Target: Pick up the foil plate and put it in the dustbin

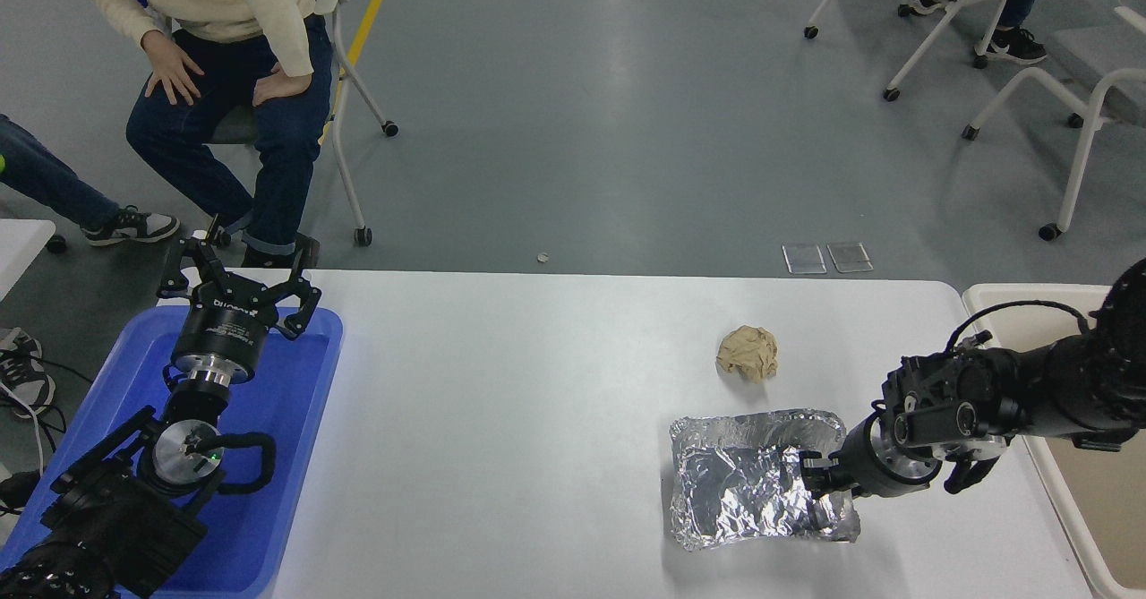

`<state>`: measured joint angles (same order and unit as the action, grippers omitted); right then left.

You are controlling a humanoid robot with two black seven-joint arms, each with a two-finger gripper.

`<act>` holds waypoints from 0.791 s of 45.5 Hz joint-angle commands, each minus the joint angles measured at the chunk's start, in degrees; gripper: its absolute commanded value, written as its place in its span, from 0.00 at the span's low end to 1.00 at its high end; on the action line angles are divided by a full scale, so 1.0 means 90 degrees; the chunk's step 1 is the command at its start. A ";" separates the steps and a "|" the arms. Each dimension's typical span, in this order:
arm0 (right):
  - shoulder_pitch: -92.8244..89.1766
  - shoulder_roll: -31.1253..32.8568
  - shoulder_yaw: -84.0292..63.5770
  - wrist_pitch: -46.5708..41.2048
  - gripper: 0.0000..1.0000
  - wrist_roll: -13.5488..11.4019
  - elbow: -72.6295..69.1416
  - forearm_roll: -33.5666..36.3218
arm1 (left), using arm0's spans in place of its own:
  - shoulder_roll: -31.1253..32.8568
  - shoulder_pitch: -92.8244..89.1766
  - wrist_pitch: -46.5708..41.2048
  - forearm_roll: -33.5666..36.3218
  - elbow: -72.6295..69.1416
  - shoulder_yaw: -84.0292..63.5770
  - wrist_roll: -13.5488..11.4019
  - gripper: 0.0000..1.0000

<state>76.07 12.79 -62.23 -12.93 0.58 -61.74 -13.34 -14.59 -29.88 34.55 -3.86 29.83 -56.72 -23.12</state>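
Note:
The foil sheet (748,483) will stay spread out and its far end will come up too when I lift it, because the crinkled foil (681,481) is stiff enough to hold its shape.
The foil sheet (743,487) lies flat on the white table at the front right, crinkled and shiny. My right gripper (815,490) comes in from the right, low over the foil sheet's right end. Its jaws are closed on the foil sheet near the sheet's right edge. The foil sheet rests on the table. The cream dustbin (1012,293) stands off the table's right edge, partly hidden by my right arm. My left gripper (237,269) is parked open above the blue tray at the lower left.
A crumpled tan paper ball (748,353) lies just behind the foil sheet. A blue tray (300,420) sits at the table's left end under my left arm. A person sits on a chair (345,62) beyond the far left; more chairs stand at the top right.

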 commanded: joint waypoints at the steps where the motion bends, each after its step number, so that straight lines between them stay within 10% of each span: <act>1: 0.0073 0.0043 0.0000 -0.0067 0.00 -0.0005 -0.0094 0.0018 | 0.0000 0.0000 -0.0001 0.0000 -0.0003 -0.0007 0.0000 1.00; 36: 0.3050 0.0707 -0.0693 -0.1804 0.00 0.0014 -0.2544 0.0125 | 0.0000 0.0000 -0.0001 0.0000 -0.0003 -0.0007 0.0000 1.00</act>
<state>91.14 16.74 -65.82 -19.61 0.67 -77.29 -12.52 -14.59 -29.88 34.56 -3.87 29.84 -56.73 -23.12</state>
